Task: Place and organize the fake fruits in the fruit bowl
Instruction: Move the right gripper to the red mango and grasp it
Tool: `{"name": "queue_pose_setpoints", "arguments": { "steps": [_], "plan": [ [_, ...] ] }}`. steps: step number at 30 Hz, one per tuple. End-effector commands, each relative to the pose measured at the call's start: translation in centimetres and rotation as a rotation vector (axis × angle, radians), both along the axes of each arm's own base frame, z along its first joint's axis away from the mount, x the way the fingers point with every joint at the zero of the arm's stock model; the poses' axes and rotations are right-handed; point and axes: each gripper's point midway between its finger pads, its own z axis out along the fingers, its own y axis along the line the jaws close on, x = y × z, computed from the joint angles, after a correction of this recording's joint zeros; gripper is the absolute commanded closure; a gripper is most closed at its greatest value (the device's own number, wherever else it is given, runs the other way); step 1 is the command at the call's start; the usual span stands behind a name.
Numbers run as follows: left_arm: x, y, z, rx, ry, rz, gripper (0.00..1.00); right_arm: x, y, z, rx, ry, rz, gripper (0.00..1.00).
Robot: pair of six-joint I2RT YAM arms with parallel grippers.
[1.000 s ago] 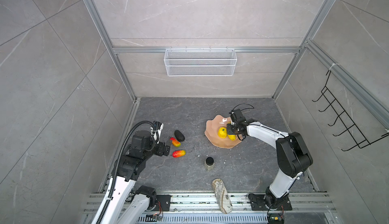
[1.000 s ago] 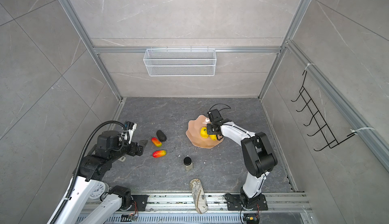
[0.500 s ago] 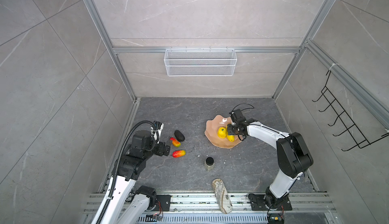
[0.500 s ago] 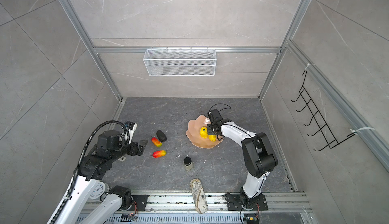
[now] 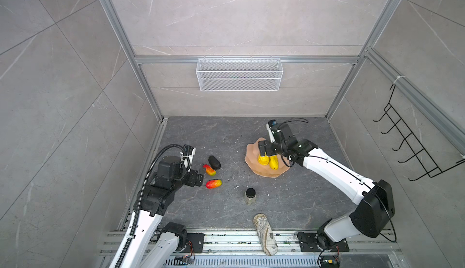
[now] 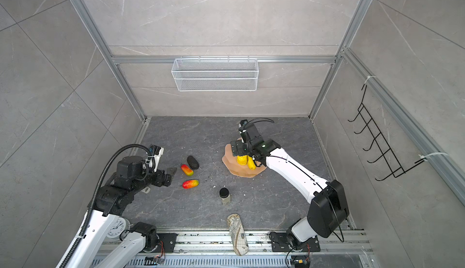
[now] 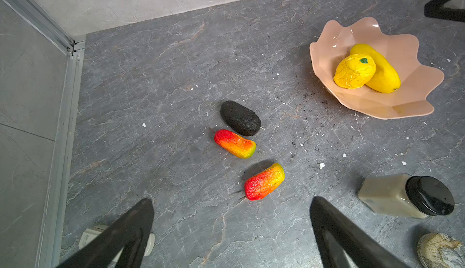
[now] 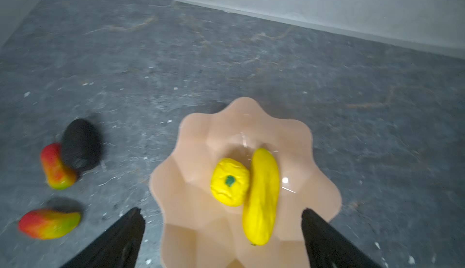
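Observation:
This fruit (image 5: 213, 183) is clear of the blackish oval fruit, so I should keep moving my right gripper toward the front red-to-yellow fruit until its body is inside my open fingers.
The salmon-pink fruit bowl (image 5: 251, 153) (image 6: 232, 170) (image 7: 377, 110) (image 8: 201, 229) holds the long yellow fruit (image 5: 273, 163) (image 8: 261, 198) and, leaning against it, the stubby yellow fruit (image 5: 262, 159) (image 7: 353, 71) (image 8: 229, 181). My right gripper (image 5: 268, 151) (image 8: 223, 214) hovers open high above the bowl, holding nothing. On the floor to the left lie the blackish oval fruit (image 5: 214, 162) (image 7: 240, 118) and two red-to-yellow fruits (image 5: 209, 170) (image 7: 234, 143), (image 5: 214, 184) (image 7: 264, 181). My left gripper (image 5: 200, 175) (image 7: 231, 202) stands open and empty just left of them.
A black-lidded jar (image 5: 250, 195) (image 7: 402, 196) stands in front of the bowl. Near the front rail lies a beige patterned oblong object (image 5: 264, 230). A white wire basket (image 5: 239, 74) hangs on the back wall, a black hook rack (image 5: 407, 148) on the right wall.
My right gripper's jaws have spread apart above the bowl. Both yellow fruits lie free in it. The left arm has barely moved.

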Motion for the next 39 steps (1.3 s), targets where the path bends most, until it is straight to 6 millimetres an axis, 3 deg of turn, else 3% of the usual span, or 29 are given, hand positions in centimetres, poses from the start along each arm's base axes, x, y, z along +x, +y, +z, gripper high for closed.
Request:
{"name": "queue_pose_setpoints", "arguments": {
  "steps": [1,9,15,20,30,39],
  "plan": [
    [0.2,-0.1,0.5,-0.008,-0.015,-0.007,0.0,-1.9,5.0,-1.2,-0.03,0.038,0.155,0.01],
    [0.0,0.0,0.5,-0.01,-0.021,-0.005,0.0,-7.1,17.8,-6.7,-0.069,0.136,0.469,0.01],
    [-0.1,0.0,0.9,-0.016,-0.036,-0.006,0.0,-9.8,23.2,-11.2,-0.081,0.209,0.596,0.01],
    [-0.3,0.0,1.1,-0.017,-0.046,-0.004,0.0,-10.0,25.0,-13.9,-0.112,0.245,0.6,0.04],
    [-0.4,0.0,1.2,-0.019,-0.051,-0.007,0.0,-9.0,25.3,-18.1,-0.195,0.279,0.569,0.17],
    [-0.4,0.0,1.2,-0.02,-0.052,-0.006,0.0,-9.4,25.0,-19.2,-0.202,0.307,0.569,0.33]
  ]
}}
